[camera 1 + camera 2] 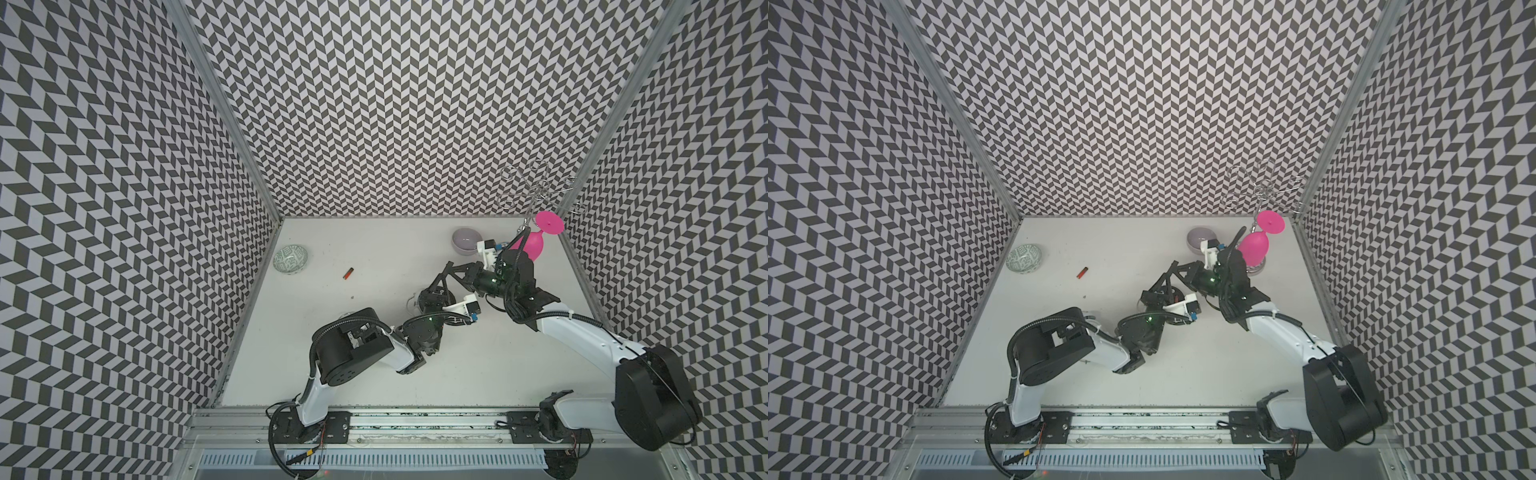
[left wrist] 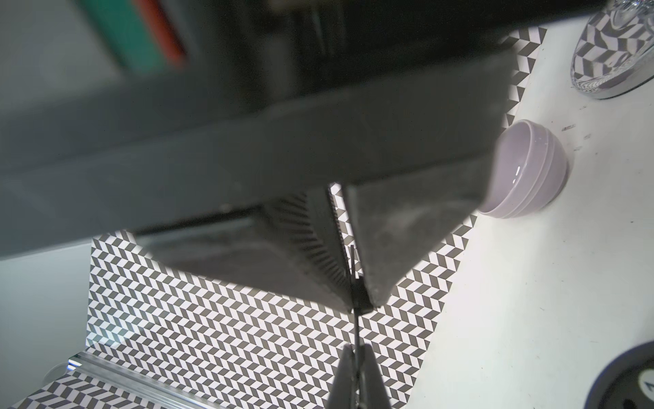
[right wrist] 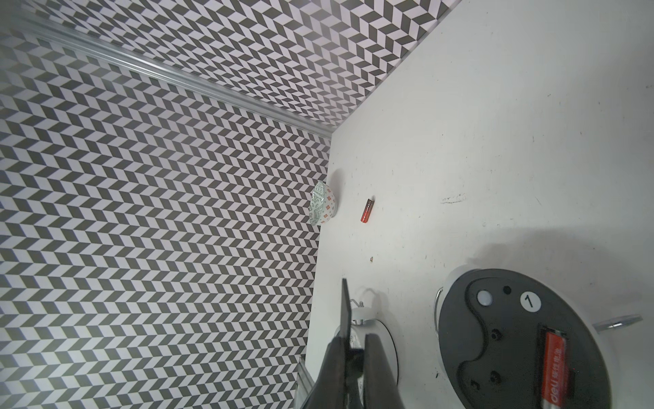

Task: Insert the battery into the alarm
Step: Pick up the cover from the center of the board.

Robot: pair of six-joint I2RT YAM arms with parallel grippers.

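Note:
I should let go of the cover plate with my left gripper and steady the unheld alarm (image 3: 463, 320) with that gripper before my right gripper covers the battery, since both grippers are holding the plate.
The alarm (image 3: 495, 336) lies face down, its black back up, with a red battery (image 3: 552, 371) in its open compartment. Its rim also shows in the left wrist view (image 2: 623, 375). In both top views the grippers cover most of it. A thin black cover plate (image 2: 356, 329) spans between both grippers. My left gripper (image 2: 357, 348) (image 1: 430, 298) is shut on one end of it. My right gripper (image 3: 354, 340) (image 1: 441, 282) is shut on the other end of the plate (image 3: 346, 311). A second red battery (image 1: 348, 273) (image 1: 1082, 272) (image 3: 367, 210) lies loose on the table to the left.
A patterned bowl (image 1: 291, 259) (image 1: 1024, 258) sits by the left wall. A lilac bowl (image 1: 467, 241) (image 2: 523, 173) and a pink glass (image 1: 534, 243) under a wire rack (image 1: 536, 191) stand at the back right. A white clock (image 3: 382, 340) is nearby.

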